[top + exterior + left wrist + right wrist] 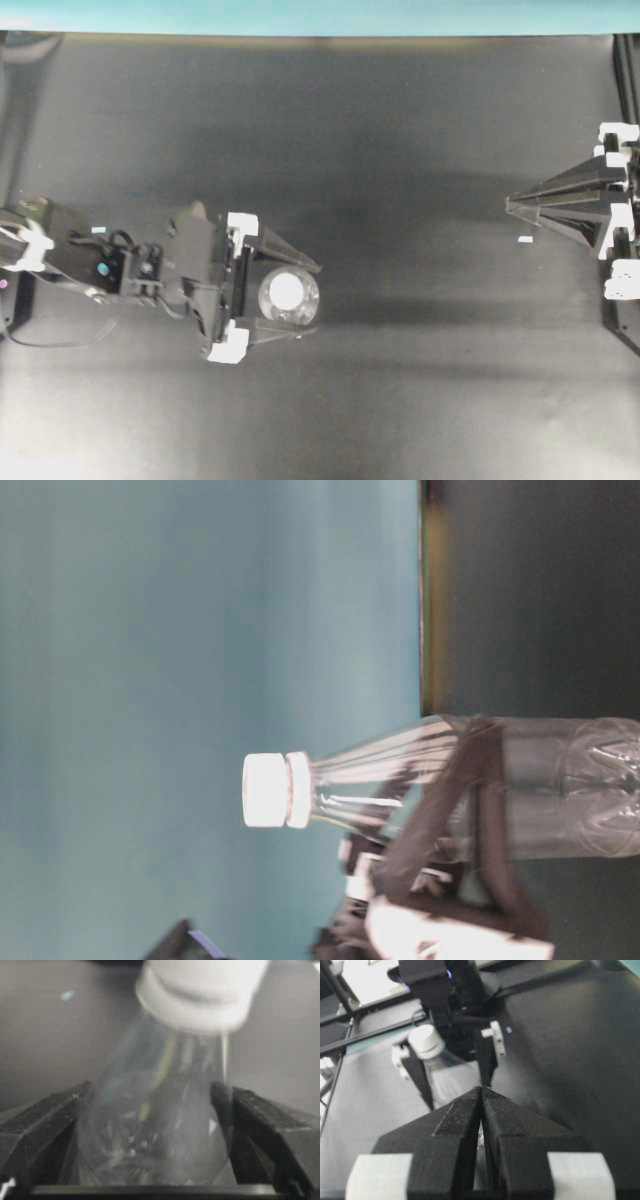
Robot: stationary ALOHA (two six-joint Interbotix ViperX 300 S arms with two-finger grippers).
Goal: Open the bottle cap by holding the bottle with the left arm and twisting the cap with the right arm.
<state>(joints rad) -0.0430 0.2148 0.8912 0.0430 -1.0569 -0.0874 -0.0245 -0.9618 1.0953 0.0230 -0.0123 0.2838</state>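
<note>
My right gripper will twist the cap, and the clear bottle will stay upright and nearly still, since black fingers are close to it on both sides.
The clear bottle stands upright on the black table with its white bottle cap on top. My left gripper is open, one black finger on each side of the bottle body and close to it. In the left wrist view the bottle fills the gap between the fingers, with the bottle cap above. My right gripper is shut and holds nothing. It sits far to the right, pointing toward the bottle. The right wrist view shows its closed tips and the bottle cap beyond.
A small white tape scrap lies on the table just below the right gripper, and another lies by the left arm. A teal wall borders the far edge of the table.
</note>
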